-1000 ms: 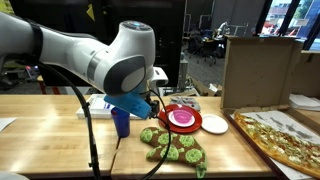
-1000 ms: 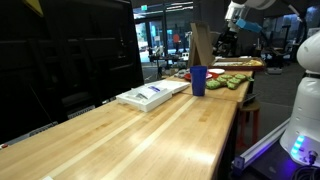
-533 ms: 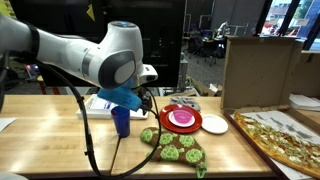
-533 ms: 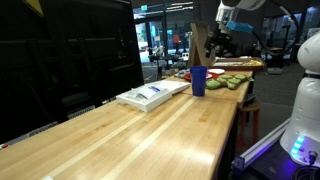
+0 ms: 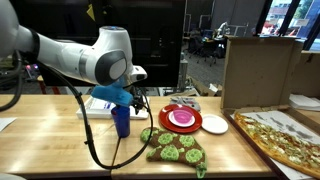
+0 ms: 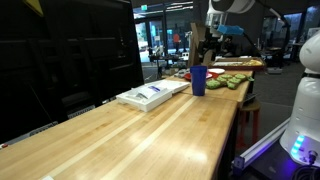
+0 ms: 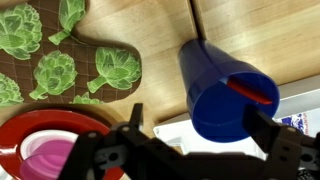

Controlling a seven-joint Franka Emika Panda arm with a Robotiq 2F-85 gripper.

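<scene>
My gripper should keep lowering until its open fingers, one outside the blue cup's rim (image 7: 191, 112) and one over the cup's opening, can close on that cup's side (image 7: 194, 86).
A tall blue cup (image 5: 121, 121) stands on the wooden table (image 5: 60, 135), beside a white flat box (image 5: 100, 104). In the wrist view the blue cup (image 7: 225, 92) sits right below, with a red object (image 7: 255, 92) inside it. My gripper (image 7: 200, 125) hangs above the cup, open, with nothing between its black fingers (image 7: 135, 122). In both exterior views the gripper (image 5: 133, 99) (image 6: 206, 48) hovers over the cup (image 6: 199, 81) without touching it.
A red plate (image 5: 190, 127) holding a pink bowl (image 5: 181, 118) lies next to a small white plate (image 5: 215, 124). A green artichoke-print mitt (image 5: 172, 147) lies in front. A pizza (image 5: 280, 135) and a cardboard box (image 5: 258, 70) are further along the table.
The arm has swung left toward the blue cup. The jaws stayed open.
</scene>
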